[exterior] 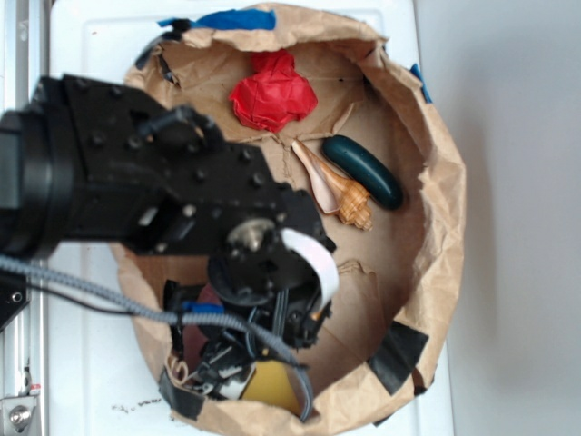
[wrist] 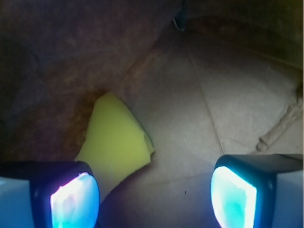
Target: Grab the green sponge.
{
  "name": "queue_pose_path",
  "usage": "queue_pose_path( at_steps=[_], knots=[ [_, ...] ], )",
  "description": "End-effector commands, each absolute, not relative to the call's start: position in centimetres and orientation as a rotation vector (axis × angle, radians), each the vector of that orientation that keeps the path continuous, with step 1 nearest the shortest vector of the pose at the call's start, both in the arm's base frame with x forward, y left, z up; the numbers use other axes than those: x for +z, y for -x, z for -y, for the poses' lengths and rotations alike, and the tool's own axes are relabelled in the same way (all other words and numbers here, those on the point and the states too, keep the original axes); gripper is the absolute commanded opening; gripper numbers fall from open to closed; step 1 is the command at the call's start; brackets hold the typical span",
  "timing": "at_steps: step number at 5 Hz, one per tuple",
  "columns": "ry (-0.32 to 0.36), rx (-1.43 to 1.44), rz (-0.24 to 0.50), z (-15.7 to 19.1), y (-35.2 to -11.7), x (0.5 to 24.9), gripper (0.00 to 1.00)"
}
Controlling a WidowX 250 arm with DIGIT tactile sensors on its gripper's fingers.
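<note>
My gripper will squeeze the sponge to a narrow middle with flared ends when it grips and lifts it, because the yellow sponge's foam [wrist: 148, 144] is soft.
The yellow sponge [wrist: 116, 142] is a flat mustard-yellow foam block lying on the brown paper floor, its far edge tucked against the paper wall. In the exterior view only a corner of the yellow sponge [exterior: 272, 386] shows, at the near rim under the arm. My gripper [wrist: 154, 199] is open just above the floor. The left finger [wrist: 71, 199] is beside the sponge's near corner and the right finger [wrist: 235, 197] stands well to its right. Nothing is between the pads. From outside, my gripper [exterior: 259, 359] is mostly hidden by the black arm and cables.
A crumpled brown paper basin [exterior: 436, 209] rings the area. It holds a red paper wad [exterior: 272, 91], a dark green oblong [exterior: 363, 170] and a tan shell [exterior: 334, 186]. Black tape [exterior: 397, 356] patches the near rim. A dark brown lump [exterior: 195, 327] lies left of the gripper.
</note>
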State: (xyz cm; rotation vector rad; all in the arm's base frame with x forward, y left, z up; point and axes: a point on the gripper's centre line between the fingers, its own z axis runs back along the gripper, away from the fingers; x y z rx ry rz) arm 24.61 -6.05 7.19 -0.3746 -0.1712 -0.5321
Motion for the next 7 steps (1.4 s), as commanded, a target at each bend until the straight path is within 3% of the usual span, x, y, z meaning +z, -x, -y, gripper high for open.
queue_pose_path(
  at_steps=[1,4,5,7],
  knots=[
    [0.393,-0.582,0.216,8.0,-24.7,8.4,1.0],
    [0.435,-0.513,0.1,12.1,-24.1,5.8,1.0],
    [0.387,-0.645,0.077,12.9,-22.9,4.3,1.0],
    [0.377,-0.637,0.091,12.0,-23.1,4.4,1.0]
  ],
)
